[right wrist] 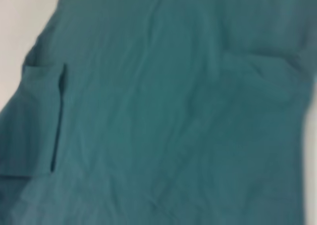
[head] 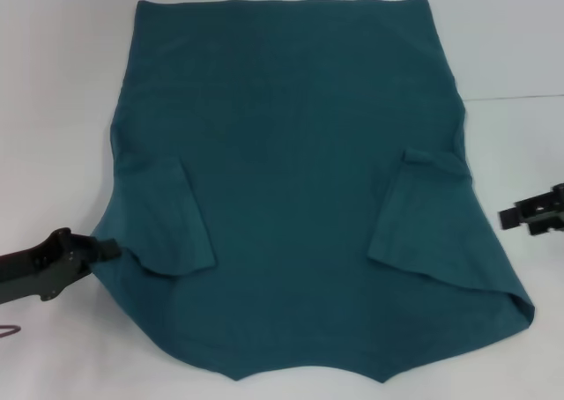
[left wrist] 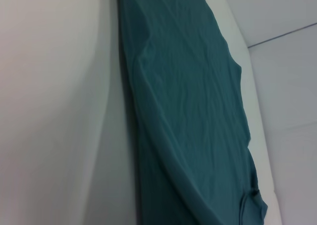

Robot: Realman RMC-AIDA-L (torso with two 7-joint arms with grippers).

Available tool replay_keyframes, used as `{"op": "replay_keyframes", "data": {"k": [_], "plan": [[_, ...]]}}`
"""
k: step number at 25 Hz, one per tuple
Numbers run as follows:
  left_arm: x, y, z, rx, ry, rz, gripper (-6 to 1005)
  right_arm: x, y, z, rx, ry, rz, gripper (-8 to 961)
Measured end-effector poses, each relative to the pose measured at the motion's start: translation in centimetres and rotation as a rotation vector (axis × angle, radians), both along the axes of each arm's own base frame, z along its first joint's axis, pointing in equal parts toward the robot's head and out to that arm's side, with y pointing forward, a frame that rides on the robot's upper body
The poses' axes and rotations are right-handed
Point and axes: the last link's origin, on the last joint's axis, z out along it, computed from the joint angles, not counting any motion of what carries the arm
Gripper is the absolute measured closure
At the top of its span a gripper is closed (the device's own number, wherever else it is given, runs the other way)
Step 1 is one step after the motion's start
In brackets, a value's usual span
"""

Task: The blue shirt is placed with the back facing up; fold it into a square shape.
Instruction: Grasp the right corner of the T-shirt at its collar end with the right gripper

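The shirt's shoulder corner point(head: 527, 314) below the robot's right gripper spreads out past the folded sleeve, so the right gripper should go back, grasp that corner point(head: 522, 305) and pull it inward.
The blue shirt point(head: 291, 180) lies flat on the white table, plain side up, with no lettering showing. Both short sleeves are folded inward onto the body, one on the left point(head: 172, 215) and one on the right point(head: 423, 215). My left gripper point(head: 106, 248) is low at the shirt's left edge, its tip touching the cloth beside the folded left sleeve. My right gripper point(head: 529, 215) is off the shirt's right edge, apart from the cloth. The shirt also shows in the left wrist view point(left wrist: 188, 111) and fills the right wrist view point(right wrist: 163, 111).
The white table point(head: 53, 109) surrounds the shirt on the left, right and front. A seam line in the table top point(head: 520, 96) runs along the far right.
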Motion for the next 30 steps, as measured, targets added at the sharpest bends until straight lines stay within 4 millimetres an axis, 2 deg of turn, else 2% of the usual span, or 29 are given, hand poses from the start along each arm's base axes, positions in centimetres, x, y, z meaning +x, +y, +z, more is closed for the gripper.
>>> {"op": "replay_keyframes", "data": {"k": [5, 9, 14, 22, 30], "plan": [[0.1, 0.3, 0.0, 0.006, 0.010, -0.002, 995, 0.8, -0.7, 2.0, 0.124, 0.078, 0.030, 266], [0.1, 0.4, 0.0, 0.008, 0.014, -0.004, 995, 1.4, -0.6, 2.1, 0.230, 0.140, 0.032, 267], [0.1, 0.5, 0.0, 0.011, 0.016, -0.002, 995, 1.6, -1.0, 1.5, 0.129, 0.081, 0.007, 267], [-0.1, 0.4, 0.0, 0.013, 0.018, 0.005, 994, 2.6, -2.6, 1.5, -0.046, -0.046, -0.089, 267], [-0.2, 0.4, -0.1, 0.016, 0.022, 0.009, 994, 2.4, -3.1, -0.6, -0.141, -0.093, -0.067, 267]]}}
